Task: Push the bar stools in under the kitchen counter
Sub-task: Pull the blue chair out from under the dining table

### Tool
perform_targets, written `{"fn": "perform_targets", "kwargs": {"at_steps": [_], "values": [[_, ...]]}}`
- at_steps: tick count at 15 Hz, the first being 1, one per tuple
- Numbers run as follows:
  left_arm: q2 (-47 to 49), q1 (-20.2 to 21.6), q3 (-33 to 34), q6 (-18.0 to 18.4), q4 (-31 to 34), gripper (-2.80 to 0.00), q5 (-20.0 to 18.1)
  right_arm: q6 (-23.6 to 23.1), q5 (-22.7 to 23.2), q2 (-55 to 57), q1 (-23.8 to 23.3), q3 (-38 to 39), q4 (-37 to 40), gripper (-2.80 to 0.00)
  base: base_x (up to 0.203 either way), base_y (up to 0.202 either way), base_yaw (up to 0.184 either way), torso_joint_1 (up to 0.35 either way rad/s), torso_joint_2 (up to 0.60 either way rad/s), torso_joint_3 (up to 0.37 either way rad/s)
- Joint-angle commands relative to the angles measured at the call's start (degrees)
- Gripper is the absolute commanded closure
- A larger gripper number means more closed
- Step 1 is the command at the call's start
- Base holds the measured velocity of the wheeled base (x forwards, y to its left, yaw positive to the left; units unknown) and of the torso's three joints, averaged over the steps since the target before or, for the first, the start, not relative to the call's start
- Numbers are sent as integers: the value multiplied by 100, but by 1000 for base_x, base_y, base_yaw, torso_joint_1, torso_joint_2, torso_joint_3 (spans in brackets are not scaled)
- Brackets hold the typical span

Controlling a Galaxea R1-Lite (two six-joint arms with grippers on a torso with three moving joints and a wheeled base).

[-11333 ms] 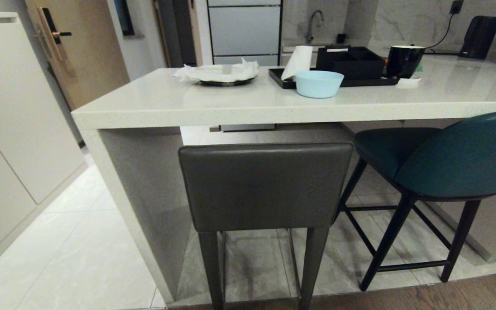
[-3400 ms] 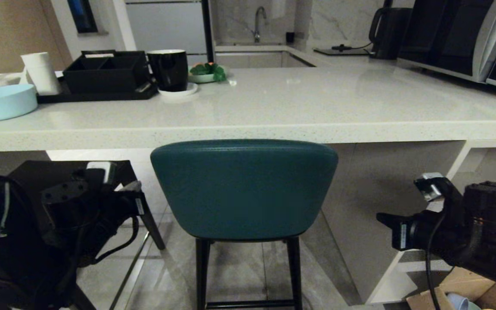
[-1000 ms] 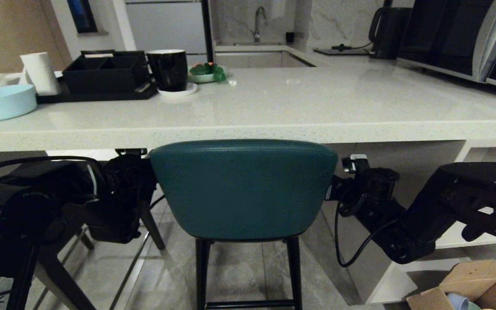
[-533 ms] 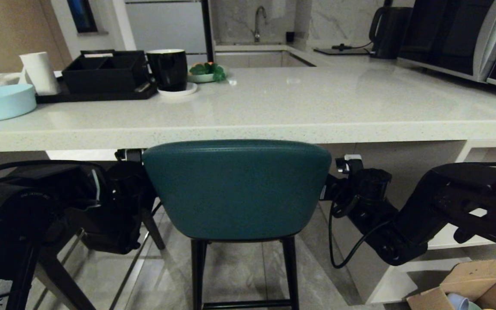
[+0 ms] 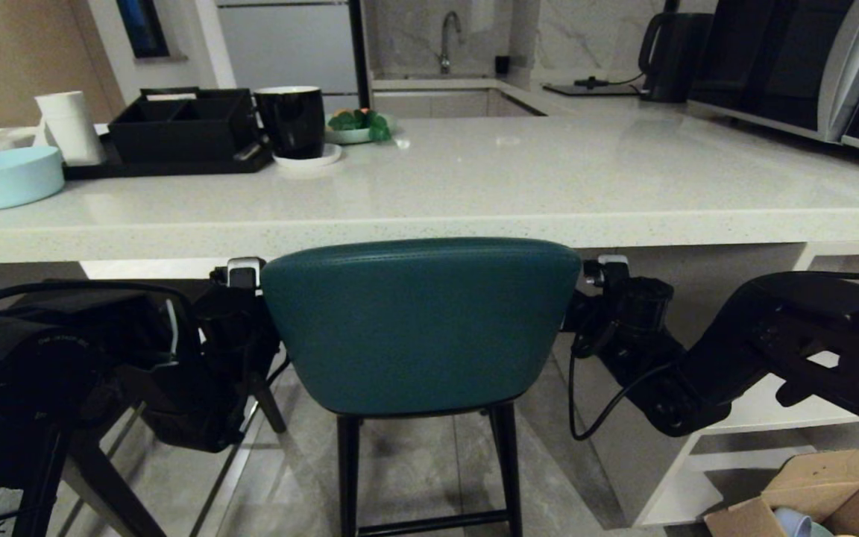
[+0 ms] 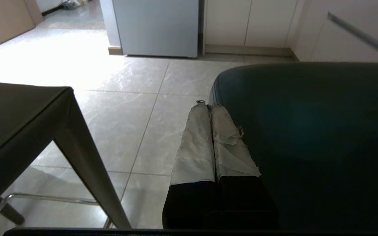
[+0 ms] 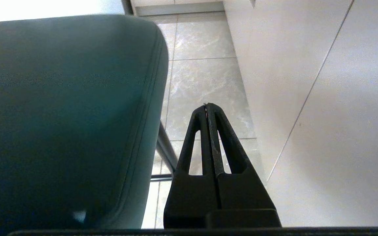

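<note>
I should bring my right gripper, now a piece of floor (image 7: 186, 88) away from the stool's teal back, in against the back's edge (image 7: 158, 90) before I move the stool.
The teal bar stool (image 5: 422, 324) stands in the middle of the head view, the top of its back just below the front edge of the kitchen counter (image 5: 474, 224). My left arm (image 5: 232, 335) reaches past its left side, my right arm (image 5: 638, 328) past its right side. The stool's back hides both sets of fingers there. In the left wrist view my left gripper (image 6: 207, 104) is shut, its taped fingers lying close along the teal back (image 6: 307, 131). My right gripper (image 7: 207, 105) is shut, a strip of floor away from the teal edge (image 7: 77, 114). The dark grey bar stool (image 6: 18, 111) stands to the left.
On the counter stand a light blue bowl (image 5: 1, 175), a black tray (image 5: 176, 127), a black mug (image 5: 291, 119) and a microwave (image 5: 810, 67). The counter's side panel (image 5: 646, 418) rises right of the stool. A cardboard box (image 5: 795, 503) sits on the floor at the right.
Both arms have reached further forward and a little higher along the teal stool's sides. The stool's back swayed left, came back, and now sits slightly higher under the counter edge.
</note>
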Motion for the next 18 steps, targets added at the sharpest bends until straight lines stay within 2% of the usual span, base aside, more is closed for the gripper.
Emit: {"fn": "perform_targets", "kwargs": {"at_steps": [1, 6, 10, 13, 18], "values": [[6, 14, -20, -8, -69, 0, 29, 10, -31, -12, -57, -231, 88, 0, 0, 0, 0, 0, 0, 0], [-50, 58, -82, -8, -69, 0, 29, 20, -41, 87, -167, -396, 173, 0, 0, 0, 0, 0, 0, 0], [-41, 49, -82, -8, -69, 0, 33, 37, -48, 92, 91, -611, 322, 0, 0, 0, 0, 0, 0, 0], [-42, 56, 4, -23, -69, 0, 38, 245, -46, -140, 317, -155, 276, 0, 0, 0, 0, 0, 0, 0], [-16, 93, 181, 5, -69, 0, 77, 248, -45, -323, 492, 609, -245, 0, 0, 0, 0, 0, 0, 0]]}}
